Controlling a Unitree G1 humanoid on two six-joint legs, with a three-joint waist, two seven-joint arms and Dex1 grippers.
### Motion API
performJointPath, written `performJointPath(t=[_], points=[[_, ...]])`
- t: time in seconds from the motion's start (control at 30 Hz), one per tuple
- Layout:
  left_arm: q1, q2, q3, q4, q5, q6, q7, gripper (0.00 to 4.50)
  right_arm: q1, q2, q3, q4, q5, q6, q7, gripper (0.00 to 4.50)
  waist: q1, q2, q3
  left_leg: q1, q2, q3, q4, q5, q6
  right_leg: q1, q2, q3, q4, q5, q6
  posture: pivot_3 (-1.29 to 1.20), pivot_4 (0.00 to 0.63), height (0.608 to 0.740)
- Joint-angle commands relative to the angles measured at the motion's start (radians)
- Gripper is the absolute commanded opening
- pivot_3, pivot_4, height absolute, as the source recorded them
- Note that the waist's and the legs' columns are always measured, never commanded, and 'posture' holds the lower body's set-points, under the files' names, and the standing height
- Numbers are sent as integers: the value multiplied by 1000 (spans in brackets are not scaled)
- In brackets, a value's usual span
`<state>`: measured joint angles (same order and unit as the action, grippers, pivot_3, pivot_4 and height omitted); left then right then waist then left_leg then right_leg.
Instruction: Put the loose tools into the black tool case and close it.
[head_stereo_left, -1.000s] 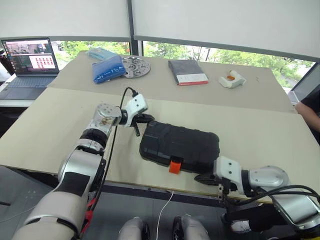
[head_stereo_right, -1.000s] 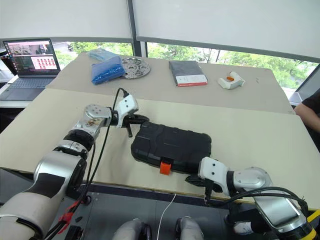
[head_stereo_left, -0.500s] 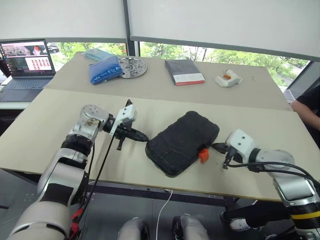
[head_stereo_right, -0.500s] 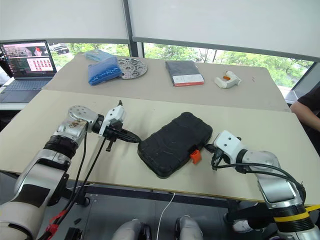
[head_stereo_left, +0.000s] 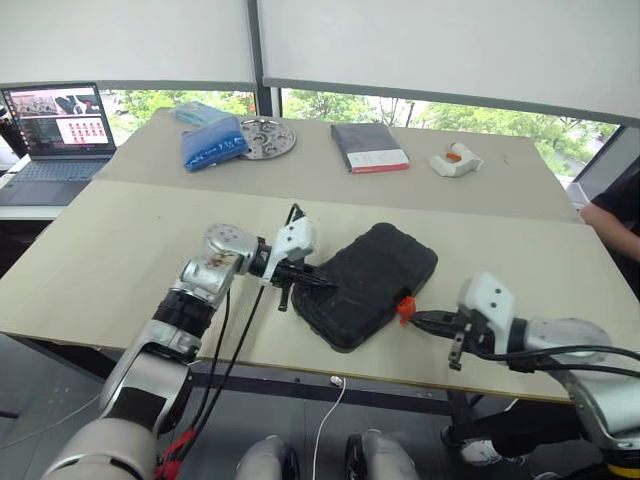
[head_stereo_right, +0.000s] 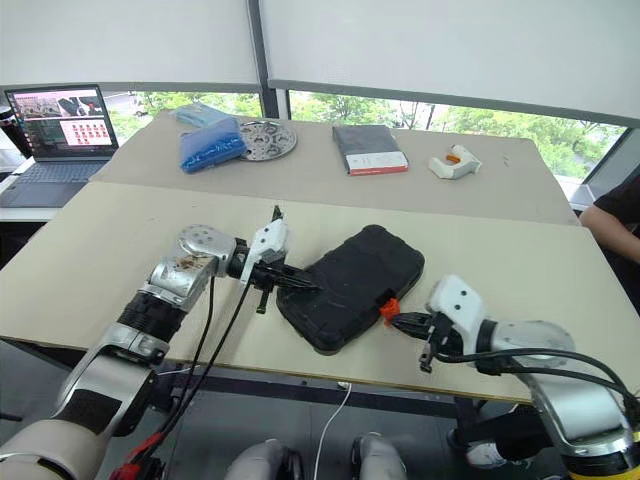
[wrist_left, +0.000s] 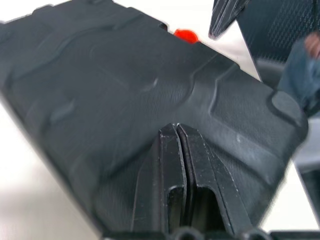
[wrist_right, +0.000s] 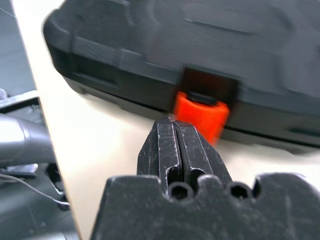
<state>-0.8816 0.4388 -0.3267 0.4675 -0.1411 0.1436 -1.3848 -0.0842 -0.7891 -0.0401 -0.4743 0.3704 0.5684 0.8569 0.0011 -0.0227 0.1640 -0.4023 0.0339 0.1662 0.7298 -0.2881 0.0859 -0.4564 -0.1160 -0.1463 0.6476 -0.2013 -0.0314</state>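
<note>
The robot's right gripper has its fingers at the side edge of the jutting orange latch, so it should back away and press the latch in at its middle.
The black tool case lies closed and slantwise near the table's front edge, with its orange latch facing my right arm. My left gripper is shut, and its fingertips rest against the textured lid at the case's left side. From the right, my right gripper points at the case, shut and empty, with its fingertips right at the latch. The loose tools are out of view.
On the far table are a blue bag, a round metal plate, a dark grey book and a small white and orange object, and a laptop is on a separate white table at the left. A person sits at the right edge.
The case has swung from lengthwise to slantwise, its latch now facing right. My left gripper has moved right, up against the case. My right gripper has shifted to sit just at the latch.
</note>
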Motion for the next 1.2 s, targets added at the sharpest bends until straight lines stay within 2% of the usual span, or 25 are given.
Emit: performJointPath(t=[0.03, 0.47, 0.87, 1.2], points=[[45, 29, -52, 10, 89, -53, 9, 100, -50, 16, 31, 34, -41, -14, -38, 0, -1, 1, -1, 0, 0, 0, 0, 0, 0, 0, 0, 0, 0, 0, 0, 0, 150, 718], [23, 16, -30, 19, 78, -61, 22, 100, -39, 24, 75, 181, -110, -90, -53, 0, 9, 1, -2, 1, 0, 0, 0, 0, 0, 1, -1, 0, 0, 2, 1, 0, 150, 718], [-36, -36, -56, 125, 139, -190, 59, 100, 39, -19, 54, 156, -100, -58, -27, 0, 14, 1, -3, 0, -1, 0, 0, -1, 2, 1, -3, -2, -1, 2, 1, 0, 150, 718], [-82, -69, -117, 255, 268, -402, 113, 100, -103, 77, 57, 182, -108, -42, -104, 0, 11, 1, -3, 0, -1, 0, 0, -1, 2, 1, -3, -2, -1, 3, 1, 0, 150, 718]])
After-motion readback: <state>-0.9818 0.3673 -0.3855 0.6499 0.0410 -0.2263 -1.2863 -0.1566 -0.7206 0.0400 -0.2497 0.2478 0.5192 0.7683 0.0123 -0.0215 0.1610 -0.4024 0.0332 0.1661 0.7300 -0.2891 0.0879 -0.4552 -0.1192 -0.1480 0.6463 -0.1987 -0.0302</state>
